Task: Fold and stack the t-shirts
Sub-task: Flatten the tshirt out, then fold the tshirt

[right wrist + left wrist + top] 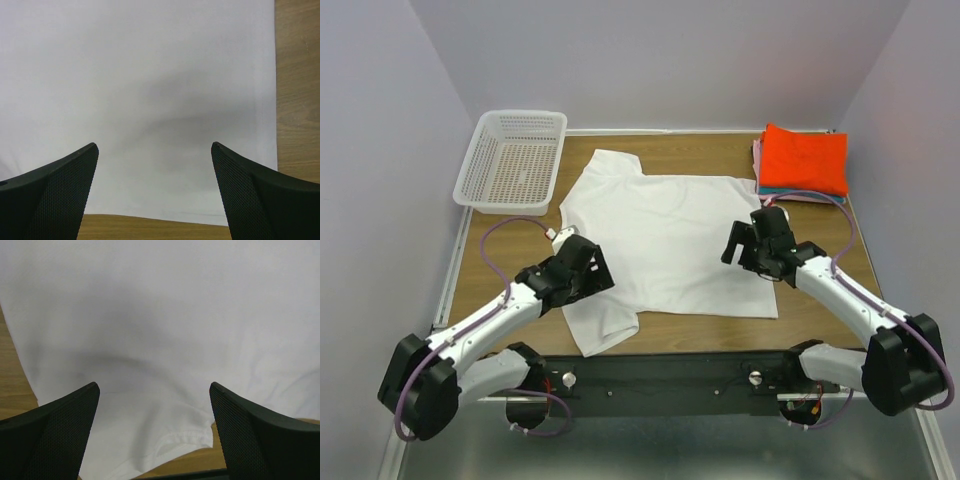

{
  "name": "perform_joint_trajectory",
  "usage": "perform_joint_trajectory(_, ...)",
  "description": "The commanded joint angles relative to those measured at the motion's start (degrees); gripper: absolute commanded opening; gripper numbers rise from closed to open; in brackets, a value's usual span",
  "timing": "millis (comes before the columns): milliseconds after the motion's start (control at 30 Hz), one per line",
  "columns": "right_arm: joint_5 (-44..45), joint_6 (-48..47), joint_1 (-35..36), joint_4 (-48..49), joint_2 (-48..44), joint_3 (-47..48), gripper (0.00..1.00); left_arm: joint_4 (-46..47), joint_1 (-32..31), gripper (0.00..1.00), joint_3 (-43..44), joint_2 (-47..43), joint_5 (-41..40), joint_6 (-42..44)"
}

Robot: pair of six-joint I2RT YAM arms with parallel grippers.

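Note:
I should keep moving my open left gripper toward the sleeve hem (608,344) until its fingers are on both sides of the hem, because the white t-shirt's near sleeve (600,323) sticks out toward the black rail.
The white t-shirt (665,240) lies spread flat in the middle of the wooden table, collar to the left. A stack of folded shirts sits at the back right, with the orange-red one (807,158) on top and teal and pink edges under it. My left gripper (588,268) is open over the shirt's near-left part; its wrist view shows white cloth (160,330) and a sleeve hem between the fingers (65,425). My right gripper (748,243) is open over the shirt's right side; its wrist view shows smooth white cloth (150,90) near the hem.
A white mesh basket (515,160) stands at the back left, partly off the table. Bare wood (500,270) shows left of the shirt and along the right edge (297,90). The black rail holding the arm bases (670,375) runs along the near edge.

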Motion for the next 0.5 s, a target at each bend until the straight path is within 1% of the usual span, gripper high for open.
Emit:
perform_joint_trajectory(0, -0.4, 0.5, 0.1, -1.4, -3.6, 0.2, 1.0, -3.1, -1.2, 0.98, -1.8, -4.9, 4.1, -1.9)
perform_joint_trajectory(33, -0.8, 0.3, 0.1, -1.5, -4.2, 0.0, 1.0, -5.7, -3.0, 0.98, -1.9, -6.7, 4.1, -4.2)
perform_joint_trajectory(133, -1.3, -0.3, 0.1, -1.6, -4.2, -0.3, 1.0, -8.7, -7.1, 0.98, -2.6, -9.3, 4.9, -8.6)
perform_joint_trajectory(167, -1.4, -0.2, 0.1, -1.6, -3.8, -0.4, 1.0, -8.8, -11.3, 0.98, -3.1, -9.6, 6.2, -12.7)
perform_joint_trajectory(233, -1.4, -0.3, 0.1, -1.6, -3.6, -0.5, 1.0, -8.0, -15.8, 0.98, -4.6, -9.5, 7.5, -19.3)
perform_joint_trajectory(267, -1.6, -0.4, 0.0, -1.6, -3.1, -0.6, 1.0, -8.1, -20.6, 0.98, -4.8, -9.0, 7.9, -21.8)
perform_joint_trajectory(367, -1.4, -0.8, 0.1, -1.5, -2.6, -0.8, 1.0, -9.5, -26.2, 0.98, -4.9, -6.1, 6.6, -27.8)
perform_joint_trajectory(467, -1.2, -1.7, 0.1, -1.6, -2.4, -0.7, 1.0, -10.9, -26.6, 0.98, -5.2, -3.4, 5.9, -29.9)
